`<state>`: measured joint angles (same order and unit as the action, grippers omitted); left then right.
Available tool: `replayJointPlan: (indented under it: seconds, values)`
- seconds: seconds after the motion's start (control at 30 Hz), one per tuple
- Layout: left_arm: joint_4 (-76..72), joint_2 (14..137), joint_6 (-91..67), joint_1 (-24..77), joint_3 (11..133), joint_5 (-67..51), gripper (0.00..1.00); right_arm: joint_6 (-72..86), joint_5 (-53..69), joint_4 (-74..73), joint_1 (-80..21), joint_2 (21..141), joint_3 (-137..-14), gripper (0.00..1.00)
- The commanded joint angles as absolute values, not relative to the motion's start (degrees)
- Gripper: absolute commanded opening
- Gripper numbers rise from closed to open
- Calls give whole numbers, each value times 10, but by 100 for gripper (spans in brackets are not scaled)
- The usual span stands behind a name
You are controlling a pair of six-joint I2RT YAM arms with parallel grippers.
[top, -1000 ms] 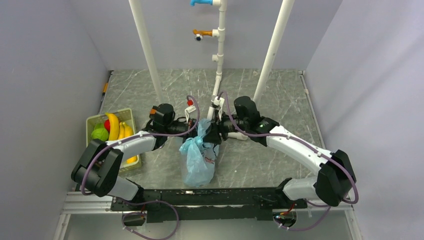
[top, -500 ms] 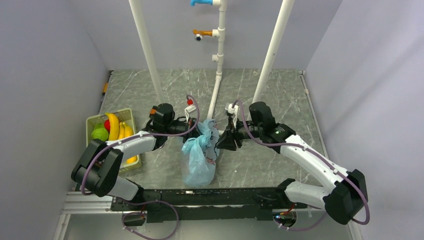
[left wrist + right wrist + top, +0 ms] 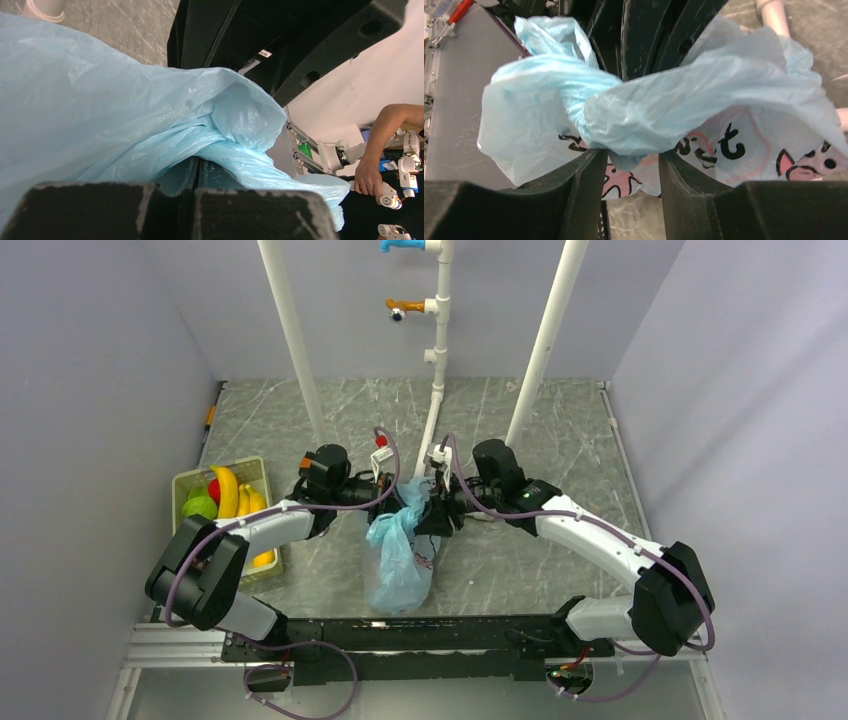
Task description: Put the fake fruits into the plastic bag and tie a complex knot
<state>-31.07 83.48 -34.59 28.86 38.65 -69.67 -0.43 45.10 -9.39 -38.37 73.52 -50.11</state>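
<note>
With the loose knot's tail tip [image 3: 626, 161] between my right gripper's fingers, my left gripper should back out of the fold under the knot and take the knot's opposite tail before pulling tight.
The light-blue plastic bag [image 3: 398, 565] stands in front of the arms, its top bunched and twisted into a knot [image 3: 405, 508]. My left gripper [image 3: 384, 490] is shut on a fold of bag plastic [image 3: 150, 130], the fingers pressed together under it [image 3: 197, 170]. My right gripper [image 3: 430, 516] is open, and its fingers [image 3: 584, 175] straddle the twisted knot [image 3: 589, 107], with a tail tip hanging between them. The bag's cartoon prints [image 3: 729, 145] show behind. Any fruits inside the bag are hidden. Yellow bananas [image 3: 228, 492], a green fruit [image 3: 198, 508] and a red piece [image 3: 213, 487] lie in a basket.
The green basket [image 3: 252, 468] sits at the left of the table. Three white pipes rise behind the bag: left [image 3: 291, 340], middle [image 3: 437, 390] and right [image 3: 543, 345]. The middle pipe's foot [image 3: 772, 11] is close to the bag.
My right gripper pulled away to the right half a second ago and has come back left onto the bag's bunched top. The left gripper has held its grip in place.
</note>
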Motion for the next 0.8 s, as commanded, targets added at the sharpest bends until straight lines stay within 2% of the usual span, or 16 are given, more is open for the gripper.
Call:
replayJointPlan:
  seconds: [0.0,0.13,0.2,0.3,0.4,0.43,0.5,0.67,0.77]
  values:
    - [-343,839,-348,297,410,-708,0,14,469,-39,-387,741,-541,45]
    - [-339,838,-342,300,408,-708,0,13,477,-39,-387,748,-545,46]
    - [-346,838,-346,300,407,-708,0,11,477,-39,-387,752,-543,42]
    - [-346,839,-348,301,411,-712,0,6,477,-39,-387,754,-542,29]
    - [-309,831,-322,297,417,-707,0,-19,481,-60,-387,751,-545,10]
    - [-290,827,-310,293,420,-704,3,-27,482,-66,-387,748,-545,1]
    - [-254,819,-287,280,420,-699,12,-36,477,-77,-387,743,-543,0]
    - [-165,777,-235,232,414,-690,44,-45,470,-88,-386,727,-535,0]
    - [-79,740,-179,202,426,-688,58,-42,462,-86,-386,720,-528,0]
